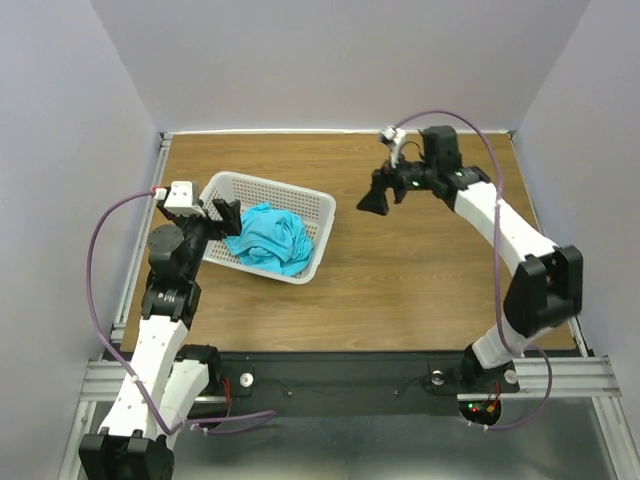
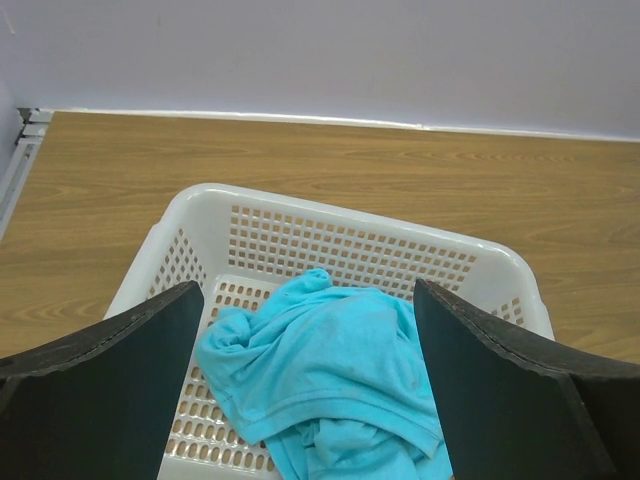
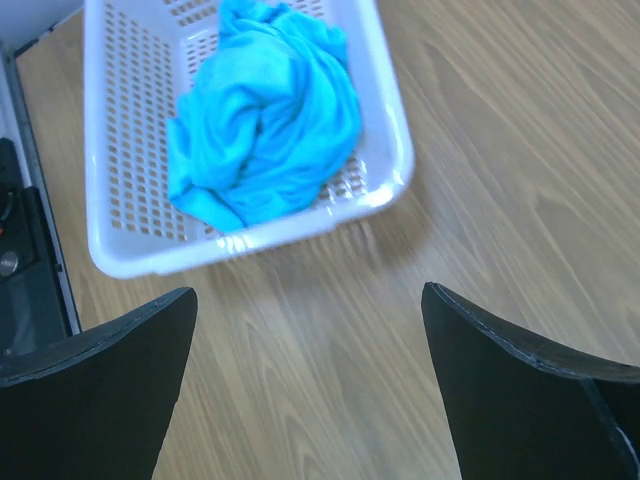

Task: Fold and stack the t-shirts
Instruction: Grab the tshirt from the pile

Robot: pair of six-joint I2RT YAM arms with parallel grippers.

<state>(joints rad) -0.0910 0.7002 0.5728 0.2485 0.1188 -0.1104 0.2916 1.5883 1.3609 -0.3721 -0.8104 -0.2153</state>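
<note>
The turquoise t-shirt's raised folds (image 1: 276,239) are clear of the basket's sides, so my right gripper should keep moving over the basket's rim and close on the t-shirt's top fold (image 1: 266,224).
A crumpled turquoise t-shirt (image 1: 272,238) lies bunched inside a white mesh basket (image 1: 300,192) on the left half of the wooden table. My left gripper (image 1: 225,213) hovers at the basket's left rim, open and holding nothing. In the left wrist view the t-shirt (image 2: 330,370) shows between and beyond the spread fingers of that gripper (image 2: 308,290). My right gripper (image 1: 375,200) hangs open over bare wood to the right of the basket. Its wrist view shows the gripper (image 3: 308,292) above the table, with the t-shirt (image 3: 265,110) and the basket (image 3: 250,235) farther off.
Grey walls close off the back and both sides of the wooden table (image 1: 420,280). A metal rail (image 1: 135,250) runs along the left edge. The arm bases stand on a black strip (image 1: 340,375) at the near edge.
</note>
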